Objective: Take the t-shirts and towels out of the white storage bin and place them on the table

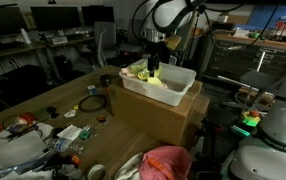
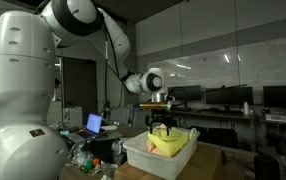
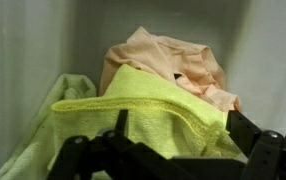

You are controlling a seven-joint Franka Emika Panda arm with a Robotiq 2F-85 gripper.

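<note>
The yellow-green towel's raised fold (image 3: 168,107) is below my open fingers, so I should keep moving my gripper down until the ends of my fingers sink into the towel (image 3: 173,133), and then close it.
The white storage bin (image 1: 186,82) stands on a cardboard box and also shows in an exterior view (image 2: 143,155). Inside lie a yellow-green towel (image 3: 133,105) and a peach t-shirt (image 3: 168,55) behind it. The towel shows in both exterior views (image 1: 146,74) (image 2: 169,145). My gripper (image 3: 178,116) is open and above the towel, still coming down to its raised fold. It also shows in both exterior views (image 1: 155,60) (image 2: 161,126). A paler green cloth (image 3: 53,95) lies against the bin's left wall.
The cardboard box (image 1: 153,115) carries the bin. A wooden table (image 1: 53,95) to its left holds cables, tape and assorted clutter (image 1: 58,135). A pink cloth (image 1: 168,160) lies in the foreground. A laptop (image 2: 93,124) sits behind the bin.
</note>
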